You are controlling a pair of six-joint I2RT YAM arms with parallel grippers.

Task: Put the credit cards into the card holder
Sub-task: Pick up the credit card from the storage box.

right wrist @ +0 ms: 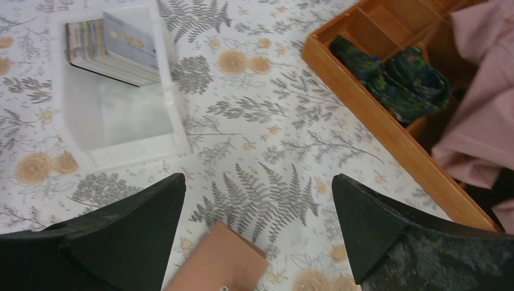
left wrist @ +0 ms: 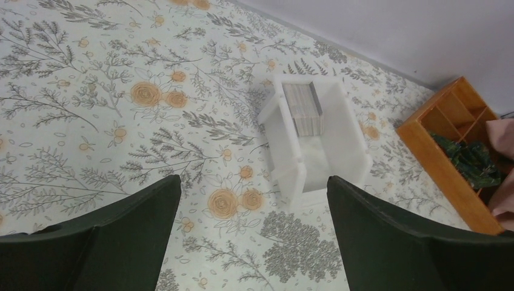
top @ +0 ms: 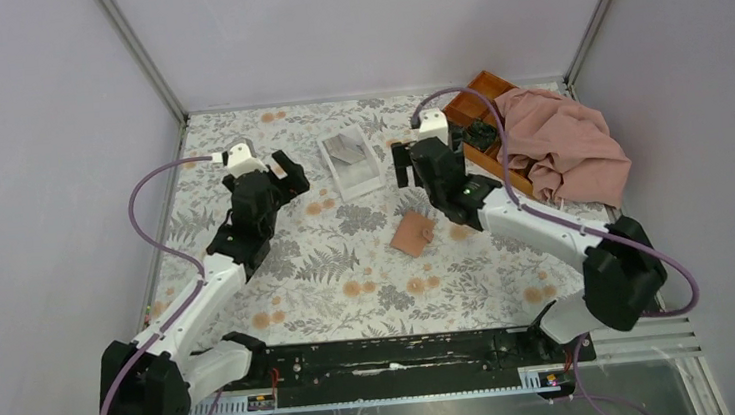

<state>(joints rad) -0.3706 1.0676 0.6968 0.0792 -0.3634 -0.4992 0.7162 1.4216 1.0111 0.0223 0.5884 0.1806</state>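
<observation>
My right gripper goes on over the white box (top: 351, 162) until its fingers close on the end greyish-blue card (right wrist: 130, 40), because that card sticks out from the stack.
The credit cards (right wrist: 115, 47) stand as a stack of several greyish-blue cards at the far end of a white box (top: 351, 163); they also show in the left wrist view (left wrist: 302, 108). The card holder (top: 413, 233), a tan-brown wallet with a small snap button, lies flat on the table; its far corner shows in the right wrist view (right wrist: 221, 265). My left gripper (top: 291, 170) is open and empty, left of the box. My right gripper (top: 429, 154) is open and empty, right of the box and beyond the card holder.
An orange compartment tray (top: 477, 118) stands at the back right with dark green items (right wrist: 394, 82) in it. A pink cloth (top: 564, 142) lies over its right part. The table has a floral cover (top: 351, 289). Grey walls close in on three sides.
</observation>
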